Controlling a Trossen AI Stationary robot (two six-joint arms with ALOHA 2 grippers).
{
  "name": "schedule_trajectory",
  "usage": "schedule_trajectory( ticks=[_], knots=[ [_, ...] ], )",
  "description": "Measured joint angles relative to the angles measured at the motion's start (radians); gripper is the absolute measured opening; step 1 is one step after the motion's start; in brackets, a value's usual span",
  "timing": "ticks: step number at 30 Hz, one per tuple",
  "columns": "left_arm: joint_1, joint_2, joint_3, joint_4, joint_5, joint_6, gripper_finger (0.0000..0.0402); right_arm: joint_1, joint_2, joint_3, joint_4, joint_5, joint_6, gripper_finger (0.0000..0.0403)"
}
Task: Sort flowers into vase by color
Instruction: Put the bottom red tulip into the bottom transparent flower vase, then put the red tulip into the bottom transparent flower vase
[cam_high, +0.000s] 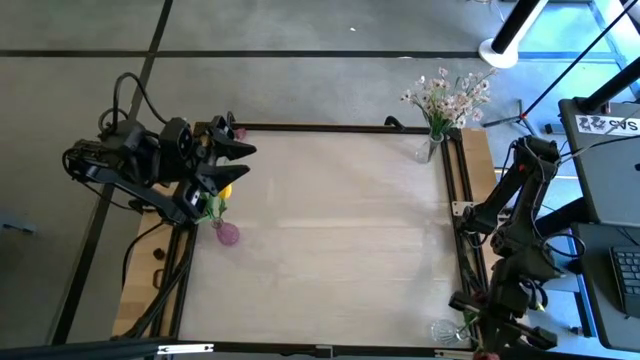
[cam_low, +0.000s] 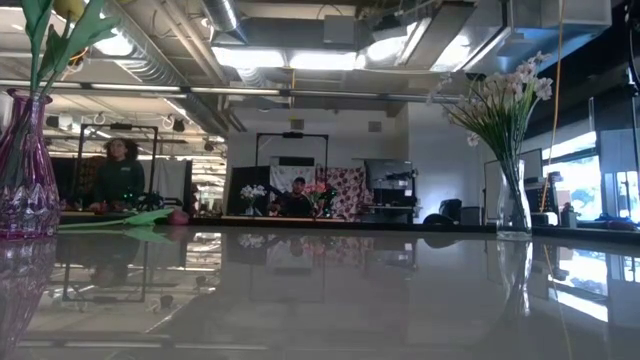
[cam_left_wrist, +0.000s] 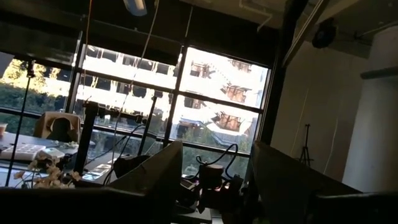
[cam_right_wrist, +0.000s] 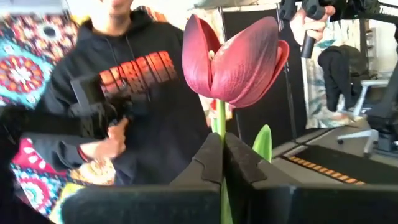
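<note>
The red tulip's bloom (cam_right_wrist: 239, 65) is upright above its pinched stem, so I should now move my right gripper toward the second clear vase (cam_high: 446, 330) and let go once the stem rests inside.
A purple vase (cam_high: 228, 234) (cam_low: 25, 165) at the table's left holds a yellow tulip (cam_high: 225, 190) with green leaves. My left gripper (cam_left_wrist: 214, 186) (cam_high: 225, 165) hovers above it, open and with nothing between its fingers. A clear vase (cam_high: 430, 150) (cam_low: 513, 205) at the far right corner holds sprays of white-pink blossoms (cam_high: 447, 95). My right gripper (cam_right_wrist: 222, 163) is off the table's near right corner, shut on a dark red tulip (cam_right_wrist: 233, 53). A second clear vase (cam_high: 445, 330) stands beside that arm. My right gripper pinches the red tulip's green stem (cam_right_wrist: 221, 127) between its two fingers, a short way below the bloom. The fingers (cam_right_wrist: 205, 165) lie across the stem. The bloom stands upright above them, lifted clear, and the stem runs on down behind the fingers.
A green-stemmed flower (cam_low: 140, 216) lies flat near the far left corner. Dark frame rails (cam_high: 455, 200) run along the table's sides. A person in a black hoodie (cam_right_wrist: 137, 93) stands close beyond the right gripper. The middle of the tabletop (cam_high: 330, 230) is bare.
</note>
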Motion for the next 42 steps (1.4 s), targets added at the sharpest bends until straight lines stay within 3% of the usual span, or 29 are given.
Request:
schedule_trajectory(
  ticks=[6, 12, 19, 24, 28, 37, 42],
  knots=[
    [0.0, 0.0, 0.0, -0.021, 0.0, -0.001, 0.0188, 0.0, 0.0, -0.018, -0.033, -0.005, -0.068, 0.0005],
    [0.0, 0.0, 0.0, -0.025, 0.0, -0.001, 0.0188, 0.0, 0.0, -0.123, 0.109, -0.004, -0.05, 0.0007],
    [0.0, 0.0, 0.0, -0.056, -0.002, -0.002, 0.0188, 0.0, 0.0, -0.132, 0.066, 0.126, -0.024, 0.0009],
    [0.0, 0.0, 0.0, -0.078, -0.003, -0.004, 0.0188, -0.001, 0.0, -0.132, 0.018, 0.145, -0.02, 0.0009],
    [0.0, 0.0, 0.0, -0.095, -0.003, -0.009, 0.0188, -0.001, -0.001, -0.086, -0.122, 0.145, -0.016, 0.0027],
    [0.0, 0.0, 0.0, -0.096, -0.004, -0.008, 0.0188, 0.0, -0.001, 0.127, -0.563, 0.144, 0.018, 0.0132],
    [0.0, 0.0, 0.0, -0.105, -0.004, -0.008, 0.0188, 0.0, -0.007, 0.273, -0.848, 0.144, 0.064, 0.0168]
  ],
)
